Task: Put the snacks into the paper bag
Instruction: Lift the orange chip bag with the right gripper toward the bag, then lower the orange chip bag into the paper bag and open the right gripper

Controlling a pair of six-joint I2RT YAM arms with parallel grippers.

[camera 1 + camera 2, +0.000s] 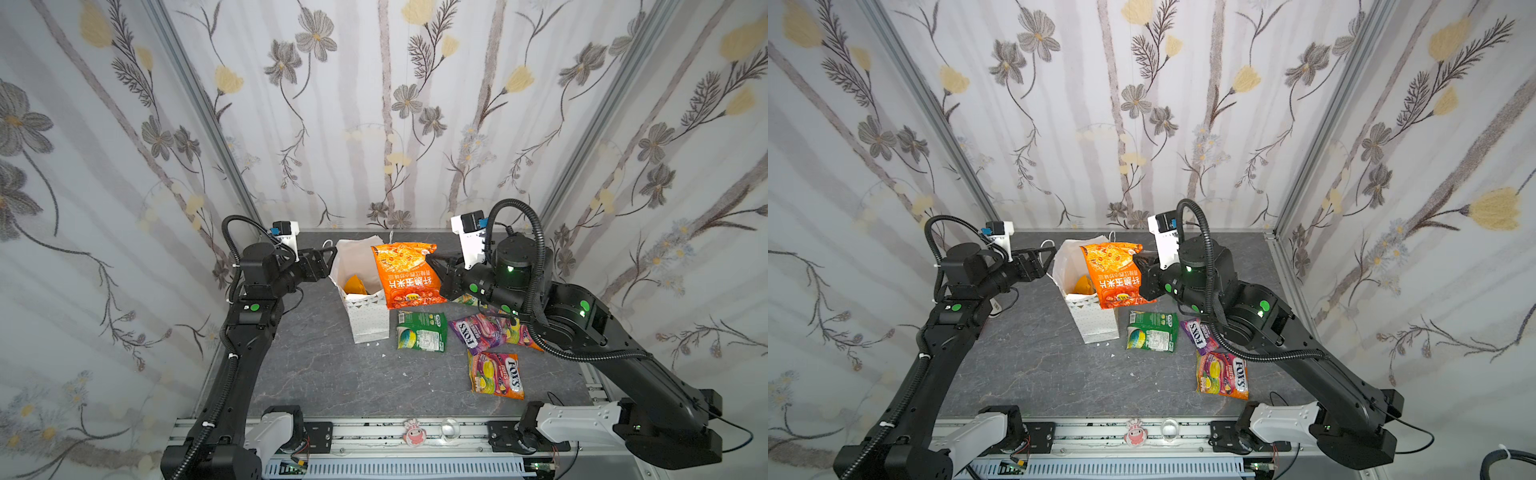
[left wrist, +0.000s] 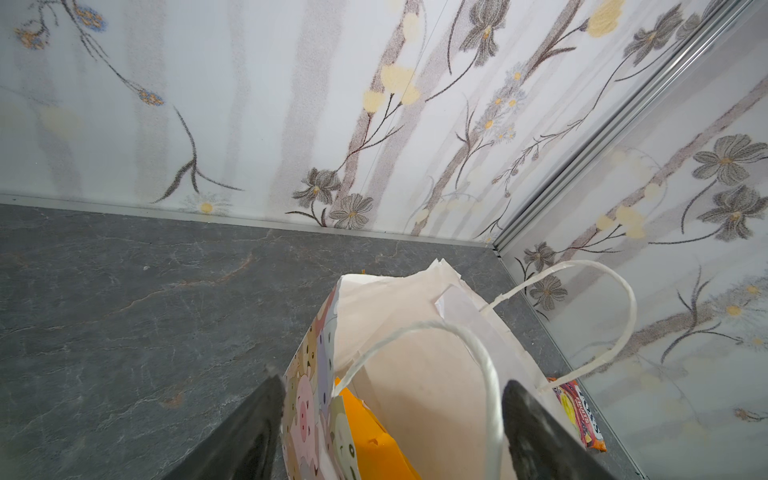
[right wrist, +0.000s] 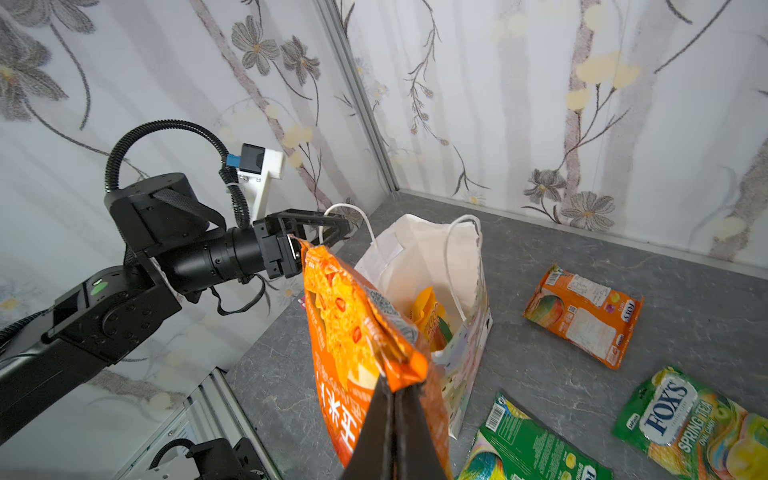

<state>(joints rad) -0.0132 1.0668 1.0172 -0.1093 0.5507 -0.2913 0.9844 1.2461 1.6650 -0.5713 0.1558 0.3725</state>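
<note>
I should keep moving my right gripper over the bag's opening and let go of the large orange packet [image 1: 405, 276] inside the bag. The packet is hanging by its edge next to the paper bag's opening [image 1: 354, 261].
The white paper bag [image 1: 368, 320] [image 1: 1096, 326] [image 3: 419, 257] stands open at the back middle, with a yellow packet [image 1: 355, 284] [image 2: 374, 436] inside. My right gripper [image 1: 432, 262] [image 3: 395, 390] is shut on the edge of a large orange packet [image 1: 405, 274] [image 1: 1115, 272] [image 3: 353, 332], which hangs beside the bag's mouth. My left gripper [image 1: 328, 253] [image 2: 390, 399] is open, its jaws straddling one of the bag's cord handles [image 2: 478, 357]. Green [image 1: 420, 331], purple [image 1: 482, 332] and pink-orange [image 1: 496, 374] packets lie right of the bag.
An orange FOX'S packet [image 3: 582, 316] and a green tea packet [image 3: 694, 424] lie near the right arm. A small pink figure [image 1: 414, 432] and a clear object [image 1: 450, 428] sit on the front rail. Flowered walls close in the table on three sides.
</note>
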